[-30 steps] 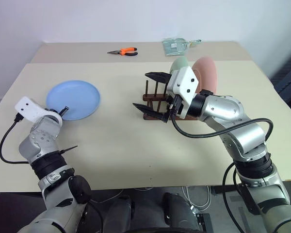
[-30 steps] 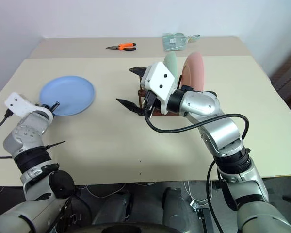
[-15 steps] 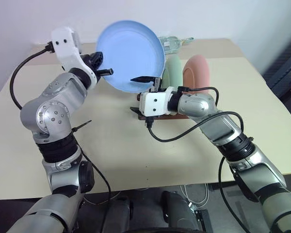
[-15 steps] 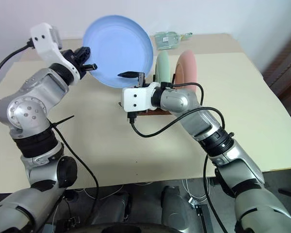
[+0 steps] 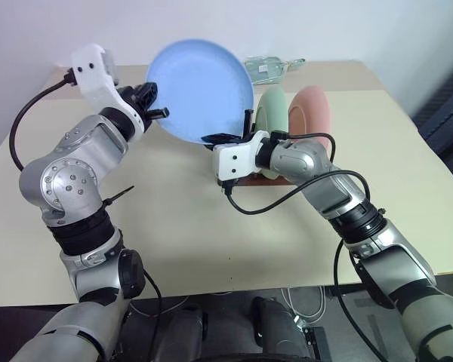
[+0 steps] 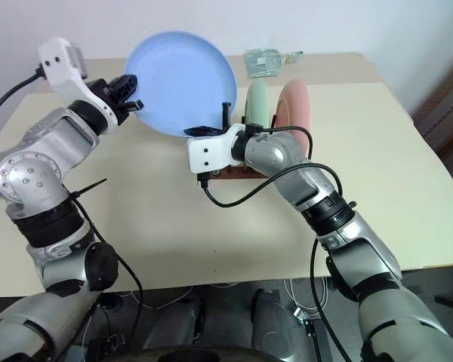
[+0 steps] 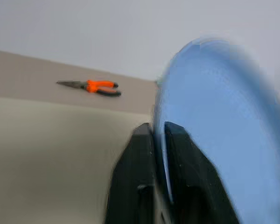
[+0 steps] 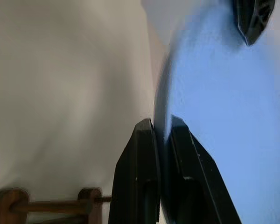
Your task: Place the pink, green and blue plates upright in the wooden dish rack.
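Observation:
Next, I let go of the rim of the blue plate (image 5: 200,90) with my left gripper and turn the plate parallel to the green plate (image 5: 272,111) with my right gripper, because the blue plate slants across the rack's slots.
The blue plate (image 5: 200,87) is held up in the air, tilted, above and behind the wooden dish rack (image 8: 46,205). My left gripper (image 5: 157,113) is shut on its left rim, a finger (image 7: 135,158) on each face. At the plate's lower edge my right gripper (image 5: 225,138) is shut on the rim too, with its fingers (image 8: 140,158) pinching it. The green plate (image 5: 272,105) and the pink plate (image 5: 311,109) stand upright side by side in the rack, which is mostly hidden behind my right hand.
Orange-handled pliers (image 7: 95,87) lie on the far table behind the blue plate. A clear packet (image 5: 272,66) lies at the back near the wall. The beige tabletop (image 5: 174,219) in front of the rack is bare.
My left arm lifted the blue plate off the table, up and to the right. My right gripper rolled over, reached the plate's lower rim and shut on it.

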`<state>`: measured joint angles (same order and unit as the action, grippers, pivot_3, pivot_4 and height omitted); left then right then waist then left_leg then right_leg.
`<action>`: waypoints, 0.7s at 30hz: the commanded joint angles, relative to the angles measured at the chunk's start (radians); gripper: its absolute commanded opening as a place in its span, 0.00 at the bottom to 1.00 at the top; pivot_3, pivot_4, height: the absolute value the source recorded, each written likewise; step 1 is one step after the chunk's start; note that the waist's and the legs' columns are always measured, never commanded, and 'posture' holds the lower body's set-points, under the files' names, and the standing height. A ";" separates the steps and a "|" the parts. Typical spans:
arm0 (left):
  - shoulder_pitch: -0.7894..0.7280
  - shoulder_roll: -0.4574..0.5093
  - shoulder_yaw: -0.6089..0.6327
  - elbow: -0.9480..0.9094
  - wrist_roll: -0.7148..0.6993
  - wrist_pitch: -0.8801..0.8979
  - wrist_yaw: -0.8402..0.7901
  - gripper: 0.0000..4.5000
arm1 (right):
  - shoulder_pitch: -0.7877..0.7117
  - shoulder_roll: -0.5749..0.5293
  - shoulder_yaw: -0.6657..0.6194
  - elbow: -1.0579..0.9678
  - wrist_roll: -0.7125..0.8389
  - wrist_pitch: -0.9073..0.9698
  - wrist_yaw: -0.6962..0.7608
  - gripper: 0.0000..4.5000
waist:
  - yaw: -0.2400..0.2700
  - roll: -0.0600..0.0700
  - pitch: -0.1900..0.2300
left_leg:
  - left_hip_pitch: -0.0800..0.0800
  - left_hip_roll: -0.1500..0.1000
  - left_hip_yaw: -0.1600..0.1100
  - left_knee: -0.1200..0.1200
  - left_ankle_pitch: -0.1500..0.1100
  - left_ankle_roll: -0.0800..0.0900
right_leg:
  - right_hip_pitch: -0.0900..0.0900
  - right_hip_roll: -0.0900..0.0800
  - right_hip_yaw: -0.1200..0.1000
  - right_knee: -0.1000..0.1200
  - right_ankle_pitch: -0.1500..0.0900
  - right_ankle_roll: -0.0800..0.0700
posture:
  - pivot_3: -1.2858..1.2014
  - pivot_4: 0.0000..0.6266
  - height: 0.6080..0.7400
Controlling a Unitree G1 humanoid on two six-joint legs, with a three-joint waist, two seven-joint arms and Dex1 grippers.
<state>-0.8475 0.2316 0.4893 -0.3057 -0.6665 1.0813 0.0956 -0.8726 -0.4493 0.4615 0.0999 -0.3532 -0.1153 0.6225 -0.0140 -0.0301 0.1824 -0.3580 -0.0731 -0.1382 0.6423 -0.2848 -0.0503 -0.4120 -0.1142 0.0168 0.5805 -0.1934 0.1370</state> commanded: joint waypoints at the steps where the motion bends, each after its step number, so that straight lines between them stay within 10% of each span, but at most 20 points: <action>1: -0.079 0.045 0.124 0.063 0.037 -0.207 0.059 0.52 | 0.006 0.029 -0.072 -0.066 0.042 0.021 -0.014 0.00 | 0.000 0.000 0.000 | 0.000 0.000 0.000 0.000 0.000 0.000 | 0.000 0.000 0.000 0.000 0.000 0.000 | 0.52 0.24 1.00; 4: -0.054 0.176 0.167 0.171 0.160 -0.421 0.046 0.86 | 0.035 0.110 -0.157 -0.161 0.196 0.132 0.002 0.00 | -0.014 0.000 0.000 | 0.002 0.001 0.001 -0.003 0.001 -0.001 | -0.001 0.001 0.001 0.000 0.001 -0.001 | 0.52 0.24 1.00; 9: 0.229 0.317 -0.076 0.173 0.313 -0.624 -0.233 0.86 | 0.059 0.281 -0.340 -0.358 0.524 0.498 -0.041 0.00 | -0.005 0.000 -0.001 | 0.001 0.001 0.001 -0.013 0.004 -0.005 | -0.007 0.001 0.003 0.000 0.002 -0.003 | 0.52 0.24 1.00; 21: 0.677 0.299 -0.423 0.041 0.360 -0.778 -0.626 0.86 | 0.064 0.585 -0.660 -0.502 1.072 1.097 -0.469 0.00 | -0.004 0.002 -0.002 | 0.000 0.004 0.000 -0.014 0.001 0.000 | -0.013 0.005 0.003 0.003 0.005 -0.010 | 0.52 0.24 1.00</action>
<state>-0.1759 0.5134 0.0648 -0.2157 -0.3055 0.3377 -0.4946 -0.7965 0.1178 -0.1759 -0.3679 0.6612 0.9598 0.1971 -0.0181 -0.0279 0.1806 -0.3582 -0.0691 -0.1387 0.6283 -0.2839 -0.0499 -0.4255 -0.1087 0.0201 0.5832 -0.1882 0.1265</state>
